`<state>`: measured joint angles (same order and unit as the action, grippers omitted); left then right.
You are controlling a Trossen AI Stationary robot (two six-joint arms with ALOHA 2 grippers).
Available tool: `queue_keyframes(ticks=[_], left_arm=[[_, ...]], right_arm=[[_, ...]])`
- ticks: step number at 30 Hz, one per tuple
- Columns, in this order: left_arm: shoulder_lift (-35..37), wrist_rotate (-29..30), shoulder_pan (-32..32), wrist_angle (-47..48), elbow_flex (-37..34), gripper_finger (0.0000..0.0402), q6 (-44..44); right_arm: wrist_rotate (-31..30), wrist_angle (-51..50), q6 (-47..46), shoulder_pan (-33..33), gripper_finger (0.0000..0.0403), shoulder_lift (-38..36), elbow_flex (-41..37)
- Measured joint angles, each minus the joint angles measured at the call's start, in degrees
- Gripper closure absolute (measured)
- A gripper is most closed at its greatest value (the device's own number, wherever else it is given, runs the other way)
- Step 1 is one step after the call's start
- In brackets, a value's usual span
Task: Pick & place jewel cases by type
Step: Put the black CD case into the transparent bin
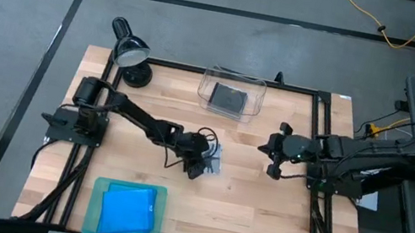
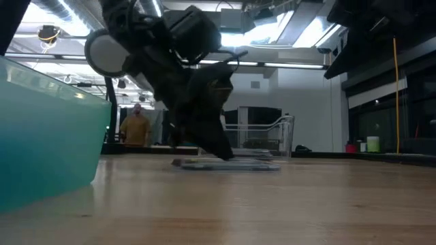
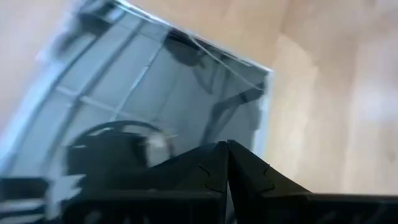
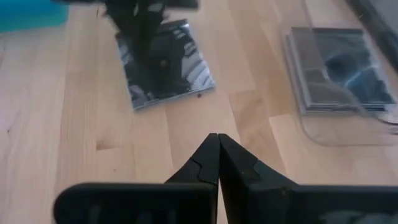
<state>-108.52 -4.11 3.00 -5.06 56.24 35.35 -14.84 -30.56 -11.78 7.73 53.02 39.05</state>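
Observation:
Next, I move my left gripper, now shut over the flat grey case's top (image 1: 214, 157), back to pinch an edge while my right gripper steadies the opposite edge (image 1: 221, 161).
One dark grey square jewel case (image 1: 215, 162) lies flat on the wooden table near its middle, the ceiling reflected in its lid (image 3: 155, 93). My left gripper (image 1: 200, 167) is shut, slants down, and has its fingertips (image 2: 223, 153) over the case's top. More grey cases (image 1: 228, 99) lie in the clear bin (image 1: 203, 90) at the far edge. Bright blue cases (image 1: 128, 211) lie in the teal tray (image 1: 98, 200) at the near left. My right gripper (image 1: 274, 151) hangs shut above bare table, right of the middle. My left gripper has its shut fingertips (image 3: 225, 146) down at the top face (image 4: 165, 62) of the grey case, slanting down from the table's left. The case lies flat on the table. I cannot tell whether the tips touch it or stand just above it.
A black desk lamp (image 1: 129, 51) stands at the far left corner. A black frame runs along the table's edges. Bare wood lies between the loose case, the bin and the tray. In the low view the teal tray's wall (image 2: 41, 136) rises close by.

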Motion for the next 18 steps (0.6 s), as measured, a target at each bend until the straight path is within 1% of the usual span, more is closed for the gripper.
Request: queue_keyframes(ticks=[2, 4, 7, 10, 14, 16, 18], left_arm=[[1.4, 0.3, -0.6, 4.5, 1.3, 0.04, -3.1], [3.4, 0.4, -1.1, 6.8, 1.6, 0.0401, -4.8], [6.9, 1.5, -1.5, 7.5, 1.7, 0.0399, -5.1], [10.9, 3.9, -1.6, 10.2, 1.8, 0.0399, -4.7], [14.6, 9.5, -1.6, 19.3, 1.7, 0.0401, -1.0], [16.0, 12.3, -1.6, 23.2, 0.6, 0.0399, 3.3], [17.0, 13.9, -1.6, 23.7, -1.3, 0.0398, 8.9]], right_arm=[[1.1, 0.1, 0.1, 0.0, 0.0395, 1.4, 0.0], [1.2, 0.1, 0.2, 0.0, 0.0395, 3.2, 0.0], [1.6, 0.5, 1.2, 0.0, 0.0395, 6.6, 0.0], [3.6, 2.7, 3.1, 0.0, 0.0395, 10.6, 0.0], [6.0, 6.5, 6.1, 0.0, 0.0395, 17.5, 0.0], [7.4, 8.9, 7.7, 0.0, 0.0395, 21.3, 0.0], [9.5, 11.5, 9.4, 0.0, 0.0395, 24.9, 0.0]])
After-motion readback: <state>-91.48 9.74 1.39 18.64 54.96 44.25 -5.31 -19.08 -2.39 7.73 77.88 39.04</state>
